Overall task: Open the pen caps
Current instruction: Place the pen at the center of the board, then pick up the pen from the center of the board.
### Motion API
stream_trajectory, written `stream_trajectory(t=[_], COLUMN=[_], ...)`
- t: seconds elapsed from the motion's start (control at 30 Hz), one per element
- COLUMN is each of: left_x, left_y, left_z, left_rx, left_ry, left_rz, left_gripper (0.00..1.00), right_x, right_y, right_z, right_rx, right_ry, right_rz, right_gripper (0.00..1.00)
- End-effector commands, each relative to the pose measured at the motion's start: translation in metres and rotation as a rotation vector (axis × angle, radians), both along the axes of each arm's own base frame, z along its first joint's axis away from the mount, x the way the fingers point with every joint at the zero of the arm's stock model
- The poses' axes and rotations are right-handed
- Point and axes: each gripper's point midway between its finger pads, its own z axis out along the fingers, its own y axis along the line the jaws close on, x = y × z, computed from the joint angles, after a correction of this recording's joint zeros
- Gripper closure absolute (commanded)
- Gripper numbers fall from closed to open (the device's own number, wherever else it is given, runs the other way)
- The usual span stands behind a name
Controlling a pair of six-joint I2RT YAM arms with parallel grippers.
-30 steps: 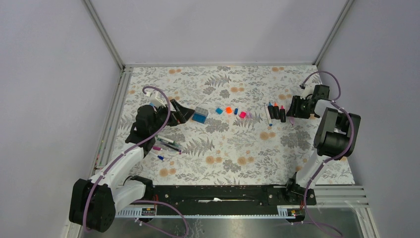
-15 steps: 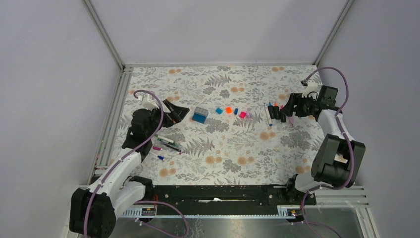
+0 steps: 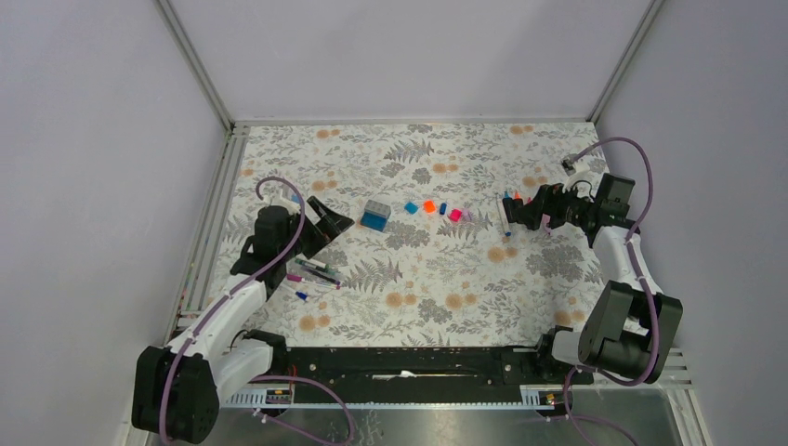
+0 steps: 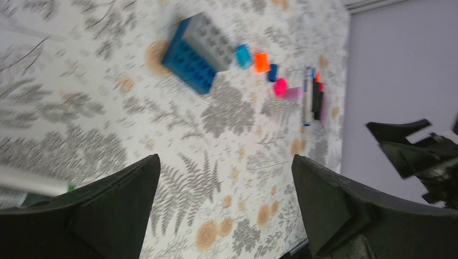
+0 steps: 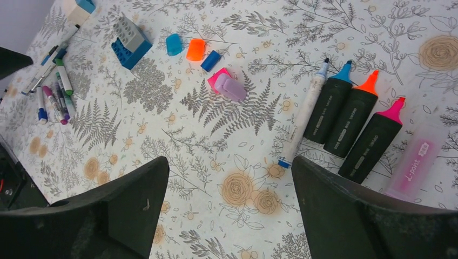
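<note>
The highlighters by the robot's right gripper lie uncapped and the capped pens lie near its left gripper, so next the left gripper picks up the green-capped white pen.
Five loose pen caps lie in a row mid-table: light blue, orange, dark blue, pink and purple. The same row shows in the top view from the blue cap to the pink cap. Three uncapped black highlighters and a thin white pen lie beside them. My right gripper hovers open over the cloth just short of the highlighters, holding nothing. At the left, my left gripper hangs open and empty above the table, and several capped pens lie near it.
A blue-and-grey block stands left of the cap row. A pale pink highlighter lies right of the black ones. Side walls and metal rails border the flowered cloth. The right arm's gripper shows in the left wrist view.
My right gripper has opened wide and risen from near the highlighters as its arm folded back. My left gripper, still open, has drawn back slightly toward the near left.
</note>
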Motion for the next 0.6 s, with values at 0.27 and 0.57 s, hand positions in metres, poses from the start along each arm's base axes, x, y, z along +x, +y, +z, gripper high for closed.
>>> stream_trajectory(t=[0.27, 0.57], left_x=[-0.012, 0.001], left_y=[0.092, 0.094], left_z=[-0.057, -0.074], left_rx=[0.419, 0.478], left_ry=[0.493, 0.573], left_rz=[0.442, 0.453], left_gripper=[0.01, 0.19], right_x=[-0.002, -0.004], right_y=[0.009, 0.01], right_z=[0.014, 0.013], right_rx=[0.042, 0.04], right_ry=[-0.059, -0.056], right_rz=[0.061, 0.077], right_gripper=[0.09, 0.09])
